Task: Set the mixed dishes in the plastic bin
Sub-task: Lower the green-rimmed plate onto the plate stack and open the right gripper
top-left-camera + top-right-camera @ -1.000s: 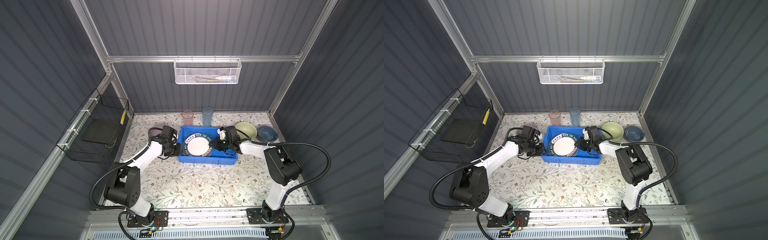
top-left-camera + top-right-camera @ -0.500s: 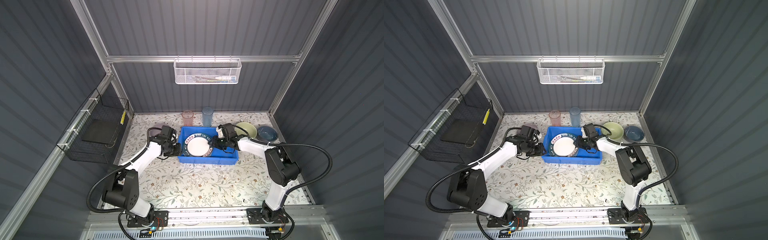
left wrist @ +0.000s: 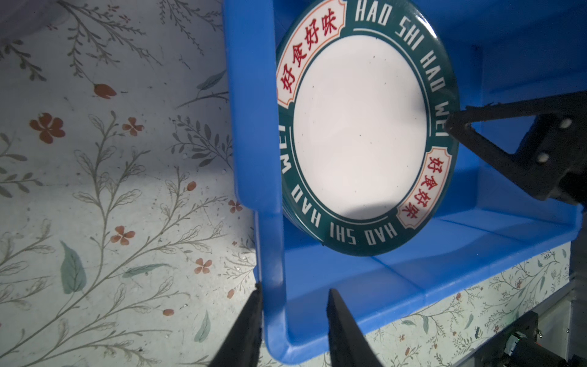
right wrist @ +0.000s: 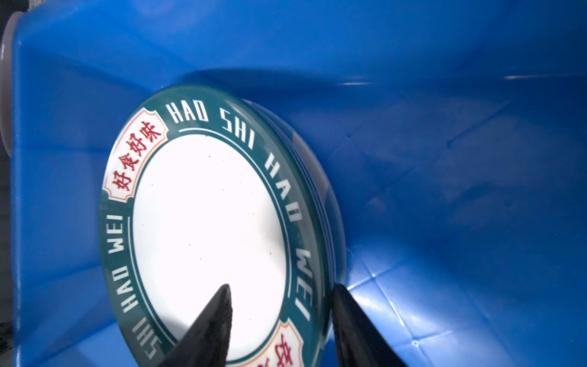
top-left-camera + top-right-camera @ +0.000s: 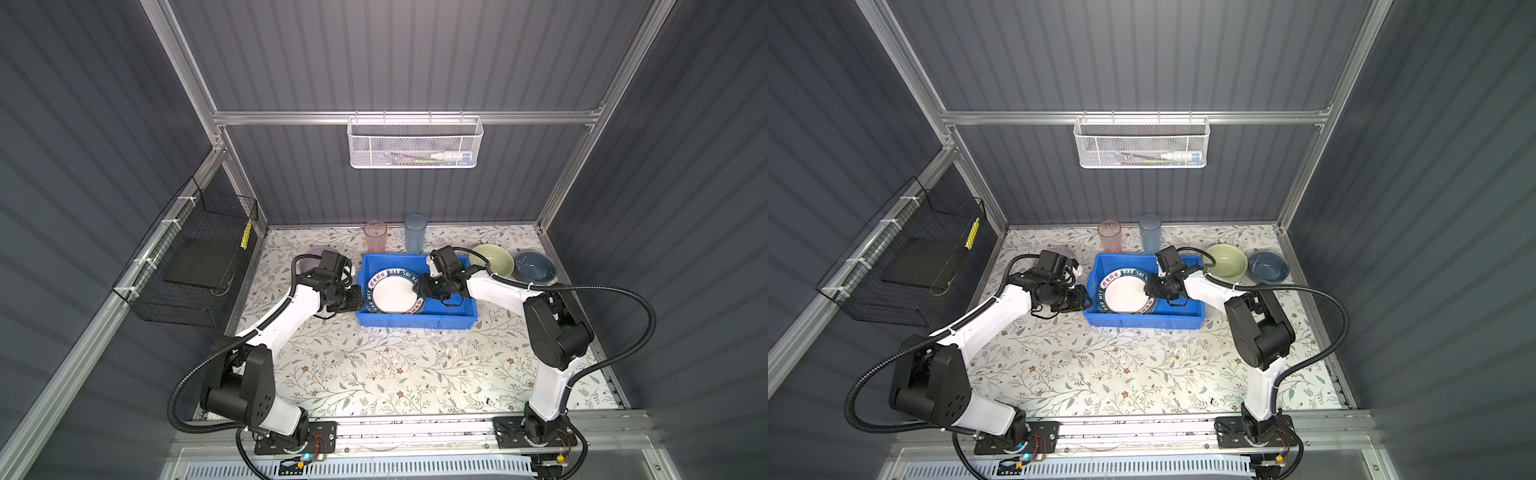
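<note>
The bin's back rim (image 5: 396, 256) is crowding the tumblers, so my right gripper should leave the plates and grab the bin's loose end (image 5: 474, 305) to help pull the bin forward.
The blue plastic bin (image 5: 453, 309) (image 5: 1183, 316) stands mid-table. Inside it, a green lettered plate (image 5: 394, 294) (image 3: 359, 133) (image 4: 206, 216) tops a stack that leans toward the left wall. My left gripper (image 5: 358, 299) (image 3: 293, 290) is partly open at that wall, one finger outside and one inside. My right gripper (image 5: 417, 286) (image 4: 282, 287) is open astride the stack's right edge, one finger over the white face and one behind. A pink tumbler (image 5: 375, 237), blue tumbler (image 5: 415, 233), pale-green bowl (image 5: 492, 259) and dark-blue bowl (image 5: 535, 266) stand outside the bin. The lilac bowl (image 5: 311, 254) is half hidden by the left arm.
A white mesh basket (image 5: 414, 143) hangs on the back wall and a black wire basket (image 5: 195, 257) on the left wall. The tumblers stand close behind the bin's back rim. The floral table (image 5: 395, 365) runs wide in front of the bin.
The right gripper has opened, letting go of the plate's edge, and has shifted a little left into the bin. The left gripper has stayed at the bin wall, not gripping it.
</note>
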Controlling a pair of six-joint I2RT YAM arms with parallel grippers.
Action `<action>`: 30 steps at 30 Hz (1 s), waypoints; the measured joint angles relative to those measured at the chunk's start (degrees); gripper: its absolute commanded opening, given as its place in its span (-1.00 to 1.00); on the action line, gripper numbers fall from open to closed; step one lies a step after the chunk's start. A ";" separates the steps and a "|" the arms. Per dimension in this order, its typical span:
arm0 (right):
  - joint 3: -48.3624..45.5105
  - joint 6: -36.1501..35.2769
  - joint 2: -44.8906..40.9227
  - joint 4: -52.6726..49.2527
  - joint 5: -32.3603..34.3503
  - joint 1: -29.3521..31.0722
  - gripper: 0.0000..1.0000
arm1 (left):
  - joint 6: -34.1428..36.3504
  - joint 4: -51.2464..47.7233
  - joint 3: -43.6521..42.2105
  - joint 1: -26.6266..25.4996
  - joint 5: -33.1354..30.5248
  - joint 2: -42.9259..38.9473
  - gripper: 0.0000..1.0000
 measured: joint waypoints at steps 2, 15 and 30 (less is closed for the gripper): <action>0.00 -0.02 0.00 0.02 0.02 0.04 0.11 | 0.00 -0.15 0.00 0.00 0.02 -0.13 -0.29; 0.02 -1.38 -2.23 -2.45 2.89 0.26 0.27 | 0.00 -3.06 1.73 -0.07 -1.62 -1.81 -0.02; -11.15 -6.56 -25.49 -4.87 4.74 0.26 0.55 | 0.09 -4.85 5.92 0.57 -7.80 -1.66 0.16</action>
